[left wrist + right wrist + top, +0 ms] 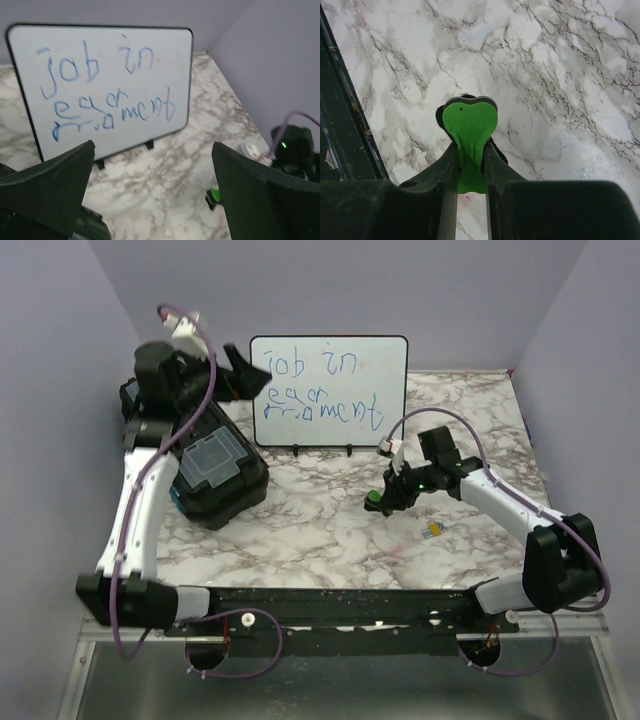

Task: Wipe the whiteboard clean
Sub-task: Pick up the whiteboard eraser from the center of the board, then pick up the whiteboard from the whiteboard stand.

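Observation:
My left gripper is open in front of the whiteboard's edge [254, 420] nearest the toolbox, and the edge stands free. I should continue to move toward that edge [17, 70] until the fingers are on both sides of it.
The whiteboard [330, 390] stands upright on small black feet at the back of the marble table, with blue handwriting across it; the left wrist view shows it [110, 80] close up. My left gripper [232, 372] hangs open just left of the board's left edge, and in its own view the left gripper [152, 150] holds nothing. My right gripper [385, 498] hovers low over the table in front of the board, shut on a green eraser [470, 122] with a black underside. The eraser [373, 499] sticks out past the fingertips [449, 160].
A black toolbox [205, 470] with a clear lid panel lies on the left, under the left arm. A small yellowish object [433, 531] lies on the marble near the right arm. A black rail [330, 605] runs along the near edge. Purple walls enclose the table.

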Tool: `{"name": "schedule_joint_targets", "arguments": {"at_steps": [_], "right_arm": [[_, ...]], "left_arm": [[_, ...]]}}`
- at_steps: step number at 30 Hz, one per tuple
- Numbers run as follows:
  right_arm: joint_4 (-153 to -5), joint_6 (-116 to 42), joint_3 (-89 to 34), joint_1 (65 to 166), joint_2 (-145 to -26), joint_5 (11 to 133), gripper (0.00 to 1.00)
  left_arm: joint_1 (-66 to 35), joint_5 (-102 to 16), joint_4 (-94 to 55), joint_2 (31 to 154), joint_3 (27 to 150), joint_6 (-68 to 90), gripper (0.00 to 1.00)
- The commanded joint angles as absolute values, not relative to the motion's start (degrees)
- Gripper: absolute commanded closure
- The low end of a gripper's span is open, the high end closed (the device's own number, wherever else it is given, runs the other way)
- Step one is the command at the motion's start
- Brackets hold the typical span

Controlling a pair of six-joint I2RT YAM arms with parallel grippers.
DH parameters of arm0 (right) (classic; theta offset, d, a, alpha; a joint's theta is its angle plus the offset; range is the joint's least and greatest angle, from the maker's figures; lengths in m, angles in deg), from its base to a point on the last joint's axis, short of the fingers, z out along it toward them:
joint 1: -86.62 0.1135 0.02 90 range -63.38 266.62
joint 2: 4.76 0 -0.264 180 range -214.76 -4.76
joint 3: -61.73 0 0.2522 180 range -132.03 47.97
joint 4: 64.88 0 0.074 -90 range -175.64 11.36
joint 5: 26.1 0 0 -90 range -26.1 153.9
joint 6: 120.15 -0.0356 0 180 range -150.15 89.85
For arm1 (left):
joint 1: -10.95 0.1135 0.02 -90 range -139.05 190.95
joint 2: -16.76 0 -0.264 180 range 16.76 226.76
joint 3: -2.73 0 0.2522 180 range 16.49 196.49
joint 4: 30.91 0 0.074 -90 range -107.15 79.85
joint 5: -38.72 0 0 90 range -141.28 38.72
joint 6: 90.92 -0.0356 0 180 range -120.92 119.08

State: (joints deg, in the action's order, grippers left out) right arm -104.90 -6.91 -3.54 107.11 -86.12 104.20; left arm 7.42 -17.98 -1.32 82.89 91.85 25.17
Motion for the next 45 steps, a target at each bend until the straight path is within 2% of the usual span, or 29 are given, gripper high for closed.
{"name": "schedule_joint_targets", "arguments": {"at_steps": [1,5,9,15,32,45], "right_arm": [[-106.0,-7.9,-4.5,106.0,-83.3,107.9,0.99],[-105.9,-8.2,-4.0,104.8,-81.9,108.9,0.99],[-106.0,-8.3,-3.7,103.8,-81.2,109.5,0.99],[-106.0,-8.2,-3.6,102.8,-80.9,109.9,0.99],[-106.2,-8.2,-3.9,100.3,-80.5,111.5,0.99],[-106.6,-8.1,-3.8,99.1,-79.8,112.8,0.99]], "left_arm": [[7.5,-29.2,11.1,102.8,112.6,18.7,0.01],[8.0,-25.2,14.2,118.5,130.0,15.9,0.01],[9.0,-21.5,11.4,127.8,139.1,18.6,0.01],[10.4,-20.8,1.2,132.3,135.5,24.6,0.02],[8.3,-37.4,-0.6,140.0,134.7,30.5,0.03],[8.5,-26.3,-2.6,143.5,133.8,30.5,0.07]]}}
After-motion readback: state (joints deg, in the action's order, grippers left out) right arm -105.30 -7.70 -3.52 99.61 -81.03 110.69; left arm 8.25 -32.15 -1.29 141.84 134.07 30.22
